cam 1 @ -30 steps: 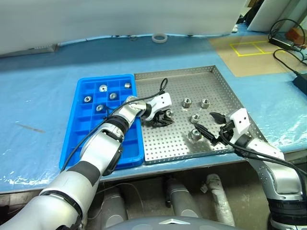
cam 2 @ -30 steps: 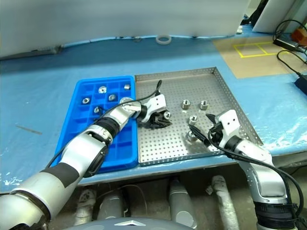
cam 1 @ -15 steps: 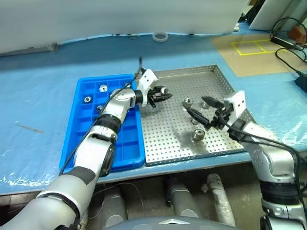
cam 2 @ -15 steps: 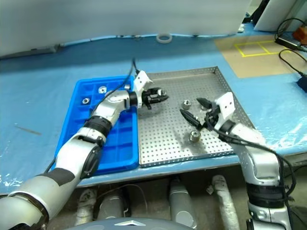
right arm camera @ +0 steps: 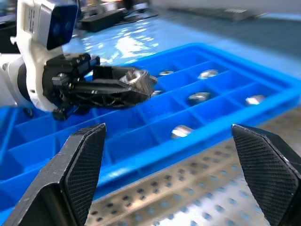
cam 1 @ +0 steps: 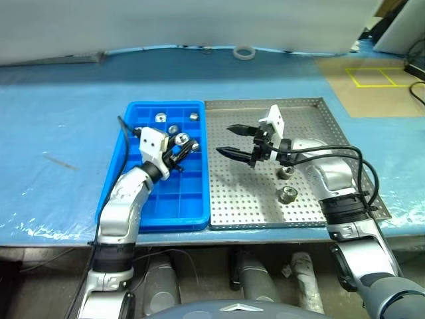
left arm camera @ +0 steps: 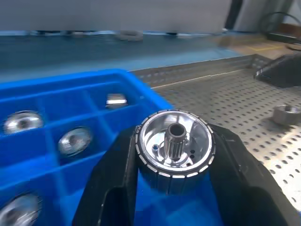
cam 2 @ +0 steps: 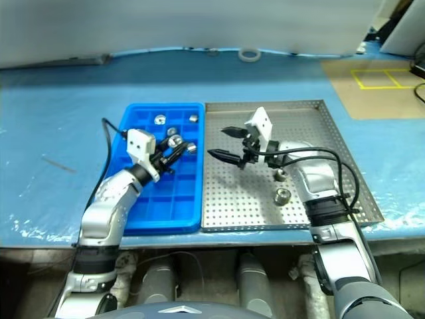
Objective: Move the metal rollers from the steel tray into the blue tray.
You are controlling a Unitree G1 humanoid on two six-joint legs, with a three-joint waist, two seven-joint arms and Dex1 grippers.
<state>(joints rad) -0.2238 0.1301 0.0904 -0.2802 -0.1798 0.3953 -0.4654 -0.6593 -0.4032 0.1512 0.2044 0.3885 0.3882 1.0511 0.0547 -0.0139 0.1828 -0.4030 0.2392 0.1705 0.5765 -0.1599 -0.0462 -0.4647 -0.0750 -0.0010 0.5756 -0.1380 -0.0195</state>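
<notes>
The metal roller point(cam 1: 182, 139) is clear above the blue tray's dividers, so my left gripper should keep going toward the empty section point(cam 1: 129, 164) along the blue tray's outer edge and let go there.
My left gripper point(cam 1: 182, 147) hangs over the blue tray point(cam 1: 166, 199), shut on one metal roller point(left arm camera: 173, 143), a shiny ribbed cylinder with a centre hole, clamped between its black fingers point(left arm camera: 117, 174). Several more metal rollers point(cam 1: 160, 117) lie in the blue tray's far compartments. The steel tray point(cam 1: 246, 199) sits right of the blue one and holds four rollers, two of them hidden behind my right arm. Above the steel tray's left part my right gripper point(cam 1: 224, 140) points toward the blue tray, open and with nothing between its fingers.
A white tape ring point(cam 1: 244, 51) lies at the back of the pale blue table cover. A brown board with yellow lines point(cam 1: 372, 76) lies at the back right. The table's front edge runs just below both trays.
The camera view has shifted. My left gripper lifted a roller from the steel tray and carried it left over the blue tray. My open right gripper swung left across the steel tray.
</notes>
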